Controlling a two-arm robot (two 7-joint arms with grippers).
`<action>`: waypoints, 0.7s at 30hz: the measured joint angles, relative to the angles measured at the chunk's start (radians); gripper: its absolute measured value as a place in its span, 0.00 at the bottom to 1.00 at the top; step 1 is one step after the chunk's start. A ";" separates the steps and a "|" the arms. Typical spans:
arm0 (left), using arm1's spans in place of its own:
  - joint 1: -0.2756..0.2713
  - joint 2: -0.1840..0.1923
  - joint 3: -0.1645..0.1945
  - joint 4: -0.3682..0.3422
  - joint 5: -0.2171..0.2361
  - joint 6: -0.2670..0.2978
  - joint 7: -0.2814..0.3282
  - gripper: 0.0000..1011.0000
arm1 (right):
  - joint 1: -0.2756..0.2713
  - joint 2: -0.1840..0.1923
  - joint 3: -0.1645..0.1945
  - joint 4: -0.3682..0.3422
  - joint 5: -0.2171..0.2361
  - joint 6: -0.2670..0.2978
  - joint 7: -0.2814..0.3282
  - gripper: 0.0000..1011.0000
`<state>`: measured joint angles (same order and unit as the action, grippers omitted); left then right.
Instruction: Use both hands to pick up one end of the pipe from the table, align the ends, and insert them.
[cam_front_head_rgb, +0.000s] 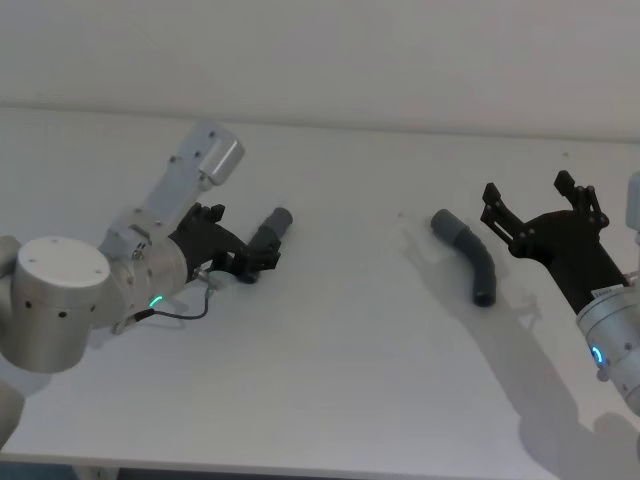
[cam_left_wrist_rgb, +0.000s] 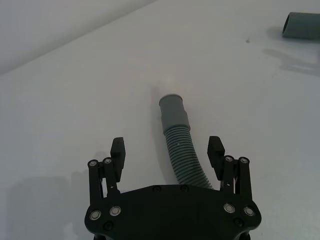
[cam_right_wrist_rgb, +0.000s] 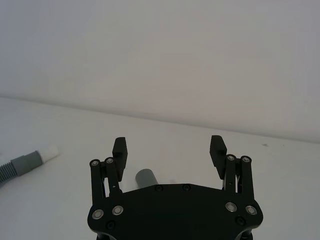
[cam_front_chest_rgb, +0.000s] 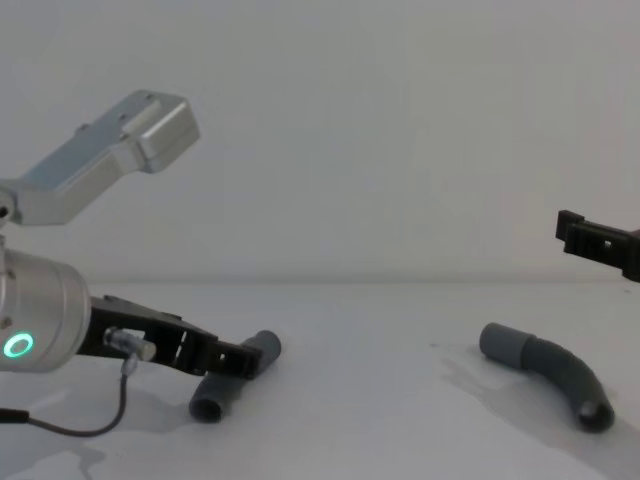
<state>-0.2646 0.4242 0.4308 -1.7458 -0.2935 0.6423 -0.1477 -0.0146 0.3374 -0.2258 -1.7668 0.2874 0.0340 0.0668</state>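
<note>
The short ribbed middle (cam_left_wrist_rgb: 185, 156) continues round and full into the smooth cuff (cam_left_wrist_rgb: 174, 113), so I expect the cuff to keep pointing ahead and droop only a little when the robot lifts.
The pipe lies on the white table (cam_front_head_rgb: 340, 340) as two separate dark-grey pieces. The left piece (cam_front_head_rgb: 270, 235) has its ribbed middle (cam_left_wrist_rgb: 184, 157) between the fingers of my left gripper (cam_left_wrist_rgb: 167, 150), which is open and low over the table (cam_front_chest_rgb: 240, 358). Its cuff (cam_left_wrist_rgb: 174, 112) points away from the gripper. The right piece (cam_front_head_rgb: 468, 255) curves on the table (cam_front_chest_rgb: 550, 370). My right gripper (cam_front_head_rgb: 530, 195) hovers open just to the right of it, raised above the surface (cam_front_chest_rgb: 600, 240). Under the right gripper (cam_right_wrist_rgb: 169, 148) one grey cuff (cam_right_wrist_rgb: 145, 177) shows. The left piece's grey cuff (cam_right_wrist_rgb: 50, 152) shows farther off.
A wide stretch of bare white table separates the two pieces. The right piece's end (cam_left_wrist_rgb: 302, 25) shows far off in the left wrist view. A black cable (cam_front_head_rgb: 185, 315) hangs from the left arm near the table.
</note>
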 joint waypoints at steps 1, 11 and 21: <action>-0.002 -0.002 0.001 0.003 0.001 0.000 -0.001 0.99 | 0.000 0.000 0.000 0.000 0.000 0.000 0.000 0.99; -0.032 -0.023 0.015 0.046 0.012 0.010 -0.014 0.99 | 0.000 0.000 0.000 0.000 0.000 0.000 0.000 0.99; -0.067 -0.038 0.027 0.092 0.017 0.017 -0.043 0.99 | 0.000 0.000 0.000 0.000 0.000 0.000 0.000 0.99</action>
<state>-0.3312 0.3861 0.4576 -1.6534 -0.2760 0.6593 -0.1908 -0.0146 0.3375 -0.2258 -1.7667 0.2874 0.0341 0.0668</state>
